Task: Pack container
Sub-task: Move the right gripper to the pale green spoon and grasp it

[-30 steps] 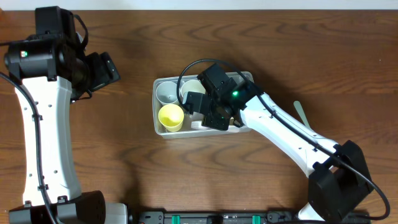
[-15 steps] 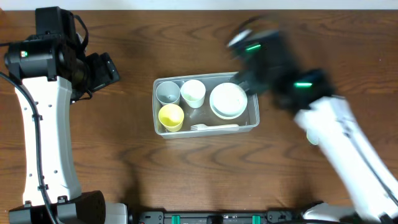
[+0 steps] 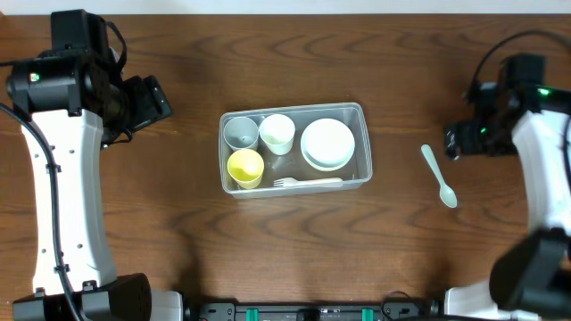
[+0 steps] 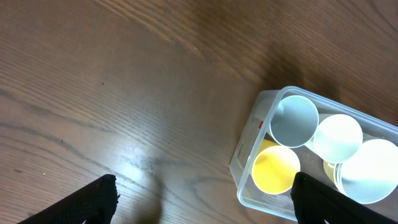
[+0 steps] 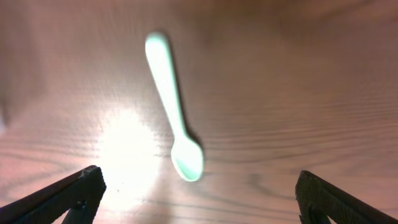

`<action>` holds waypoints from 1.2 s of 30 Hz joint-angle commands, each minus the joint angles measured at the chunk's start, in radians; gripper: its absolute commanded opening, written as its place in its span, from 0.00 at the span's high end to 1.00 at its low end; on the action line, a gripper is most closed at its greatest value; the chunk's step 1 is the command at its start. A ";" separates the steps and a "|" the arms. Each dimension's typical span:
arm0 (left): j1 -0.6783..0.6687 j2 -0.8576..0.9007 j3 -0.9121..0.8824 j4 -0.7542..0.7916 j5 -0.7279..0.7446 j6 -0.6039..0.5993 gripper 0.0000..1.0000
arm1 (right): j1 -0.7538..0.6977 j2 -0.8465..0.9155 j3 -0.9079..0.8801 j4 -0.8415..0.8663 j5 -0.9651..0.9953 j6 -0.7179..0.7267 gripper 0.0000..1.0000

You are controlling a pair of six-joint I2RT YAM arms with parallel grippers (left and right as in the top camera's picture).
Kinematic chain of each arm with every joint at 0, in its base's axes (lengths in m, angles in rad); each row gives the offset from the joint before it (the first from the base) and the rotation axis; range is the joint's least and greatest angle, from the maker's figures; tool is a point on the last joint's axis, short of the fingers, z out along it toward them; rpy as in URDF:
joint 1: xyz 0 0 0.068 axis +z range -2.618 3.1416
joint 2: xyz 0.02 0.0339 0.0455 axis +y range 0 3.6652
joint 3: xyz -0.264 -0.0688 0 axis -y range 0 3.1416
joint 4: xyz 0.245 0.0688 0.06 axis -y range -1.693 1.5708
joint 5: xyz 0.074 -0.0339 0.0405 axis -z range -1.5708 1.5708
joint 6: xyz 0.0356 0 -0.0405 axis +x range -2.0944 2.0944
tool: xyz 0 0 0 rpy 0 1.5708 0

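The pale green spoon lies free and its handle (image 3: 430, 161) is lengthwise between the open fingers, so my right gripper should keep going down and close on the neck (image 3: 441, 182) of the spoon.
The clear plastic container (image 3: 360, 111) sits mid-table and holds a grey cup (image 3: 239, 132), a white cup (image 3: 277, 133), a yellow cup (image 3: 245, 167), a white bowl (image 3: 328, 143) and a white fork (image 3: 308, 182). It also shows in the left wrist view (image 4: 247, 154). A pale green spoon (image 3: 440, 176) lies on the table right of the container, and shows in the right wrist view (image 5: 173, 141). My right gripper (image 5: 196, 198) is open and empty above the spoon. My left gripper (image 4: 202, 199) is open and empty, left of the container.
The wooden table (image 3: 294, 250) carries only the container and the spoon. The left arm (image 3: 62, 160) stands along the left edge, the right arm (image 3: 544, 160) along the right edge.
My right arm has swung away from over the container to the far right, and now hangs over the spoon. The fork lies in the container. The left arm has not moved.
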 commanded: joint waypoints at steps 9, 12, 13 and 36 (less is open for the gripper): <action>0.004 -0.009 -0.008 -0.003 0.003 0.006 0.11 | 0.031 0.315 -0.041 0.028 -0.043 -0.020 0.05; 0.004 -0.009 -0.008 -0.003 0.003 0.006 0.11 | 0.044 0.362 -0.041 0.046 -0.044 -0.019 0.06; 0.004 -0.009 -0.008 -0.003 0.003 0.006 0.11 | 0.047 0.375 -0.041 0.050 -0.044 -0.019 0.06; 0.004 -0.009 -0.008 -0.003 0.003 0.006 0.11 | 0.059 0.415 -0.042 0.045 -0.044 0.004 0.75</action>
